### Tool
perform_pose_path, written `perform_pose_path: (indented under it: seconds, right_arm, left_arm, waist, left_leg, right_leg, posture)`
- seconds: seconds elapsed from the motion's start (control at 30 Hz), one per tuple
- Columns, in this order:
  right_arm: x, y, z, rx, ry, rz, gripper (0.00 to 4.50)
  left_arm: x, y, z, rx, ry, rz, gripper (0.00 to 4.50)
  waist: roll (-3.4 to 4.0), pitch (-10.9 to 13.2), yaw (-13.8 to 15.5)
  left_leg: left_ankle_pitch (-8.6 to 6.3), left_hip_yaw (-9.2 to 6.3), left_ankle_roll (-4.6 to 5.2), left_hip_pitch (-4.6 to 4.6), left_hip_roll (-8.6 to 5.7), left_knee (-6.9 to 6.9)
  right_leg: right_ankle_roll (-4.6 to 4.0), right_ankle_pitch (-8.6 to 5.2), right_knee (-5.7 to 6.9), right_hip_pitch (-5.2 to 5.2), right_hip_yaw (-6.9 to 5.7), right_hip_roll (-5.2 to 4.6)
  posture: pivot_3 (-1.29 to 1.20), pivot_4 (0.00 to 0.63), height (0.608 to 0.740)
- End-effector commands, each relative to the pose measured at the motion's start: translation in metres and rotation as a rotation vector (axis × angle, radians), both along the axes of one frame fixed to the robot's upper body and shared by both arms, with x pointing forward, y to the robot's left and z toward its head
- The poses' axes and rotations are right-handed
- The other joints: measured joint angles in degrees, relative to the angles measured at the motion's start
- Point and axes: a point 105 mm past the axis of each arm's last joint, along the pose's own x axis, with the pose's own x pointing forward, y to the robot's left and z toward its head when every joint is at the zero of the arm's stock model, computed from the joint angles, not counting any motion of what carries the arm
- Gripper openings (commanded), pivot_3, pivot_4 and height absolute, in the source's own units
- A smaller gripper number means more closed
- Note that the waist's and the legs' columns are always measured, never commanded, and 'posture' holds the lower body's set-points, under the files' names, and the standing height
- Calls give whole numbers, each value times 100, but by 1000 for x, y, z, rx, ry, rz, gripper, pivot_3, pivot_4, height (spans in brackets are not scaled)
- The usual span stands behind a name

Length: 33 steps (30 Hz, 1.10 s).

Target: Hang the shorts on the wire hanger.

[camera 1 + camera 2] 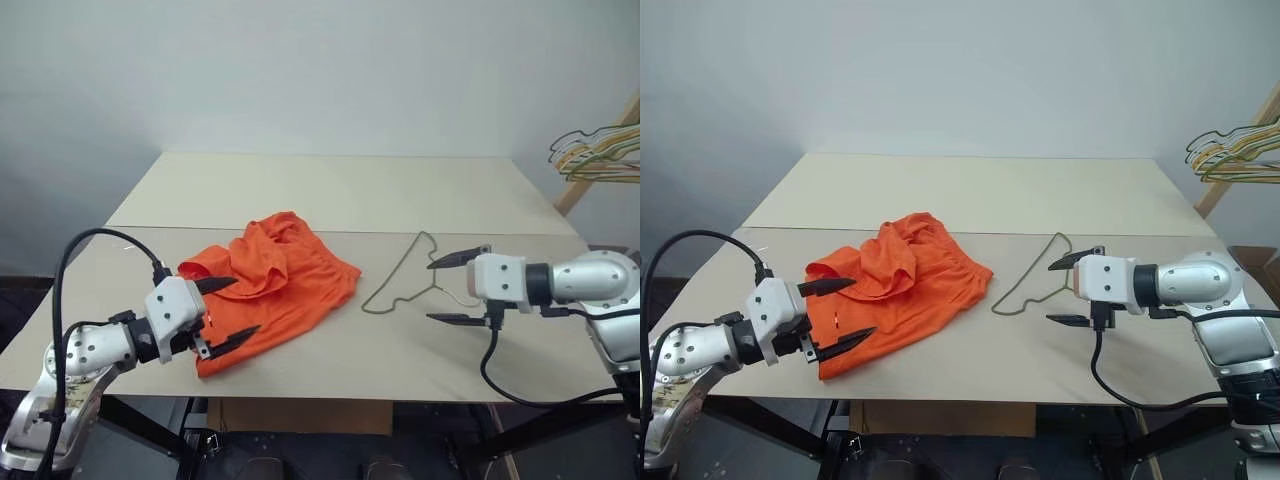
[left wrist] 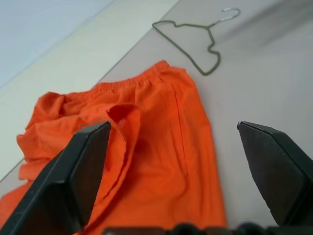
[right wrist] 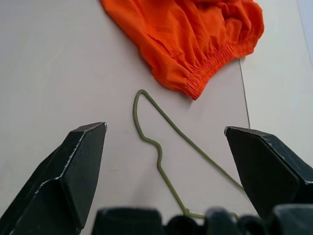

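Observation:
The shorts' waistband corner points at the open fingers of the robot's right gripper, clear of the wire hanger, so the right gripper should keep reaching until they close on that corner.
The bright orange shorts lie crumpled on the table, left of the middle, with the gathered waistband facing the hanger. Just right of them the thin olive-grey wire hanger lies flat on the tabletop. My left gripper hovers open over the shorts' near left corner, one finger on each side of the cloth's edge, nothing held. My right gripper stands open just right of the hanger, above its hook end, empty. In the right wrist view the wire hanger runs between the wide-apart fingers.
The beige table stretches far back behind the shorts. A bunch of pale yellow-green and gold wire hangers hangs on a wooden stand at the far right. The table's front edge runs just below both grippers.

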Motion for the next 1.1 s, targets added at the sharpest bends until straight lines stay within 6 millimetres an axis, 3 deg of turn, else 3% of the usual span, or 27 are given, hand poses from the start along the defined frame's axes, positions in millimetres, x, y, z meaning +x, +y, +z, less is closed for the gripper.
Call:
perform_pose_path:
  seconds: [0.03, 0.23, 0.63, 0.83, 1.1]
  right_arm:
    - [10, 15, 0, 7, -74, 2, 4479]
    - [29, 47, -26, -86, -222, 84, 4479]
    - [87, 97, -46, -110, -379, 134, 4479]
    - [90, 120, -65, -155, -383, 228, 4479]
    - [97, 131, -79, -199, -376, 234, 4479]
  left_arm:
    - [-4, 4, -5, 90, 8, -35, 4500]
    - [-4, 13, -10, 166, 45, -67, 4500]
    - [-14, 10, -19, 167, 91, -82, 4500]
    - [-18, 12, -21, 175, 92, -60, 4500]
    - [-18, 11, -20, 177, 82, -50, 4500]
  waist:
    - [-1, 0, -15]
    - [4, 3, -50]
    - [3, 3, -229]
    - [4, 3, -252]
    - [4, 3, -263]
  left_leg:
    - [0, 0, 0, 0, 2, 0]
    - [0, 6, -1, -2, 2, 0]
    - [1, 9, -2, -2, 3, -6]
    - [1, 8, -2, 1, 2, -8]
    - [1, 3, -2, 4, 1, -9]
  right_leg:
    - [0, 0, 0, -1, 0, 2]
    - [-1, -1, 0, -5, 0, 1]
    - [-6, 0, 3, -8, 6, 0]
    - [-8, 1, 10, -8, 7, -4]
    - [-10, 1, 14, -8, 5, -4]
  posture:
    - [96, 0, 740]
    - [72, 0, 740]
    - [105, 0, 740]
    - [124, 0, 740]
    - [130, 0, 740]
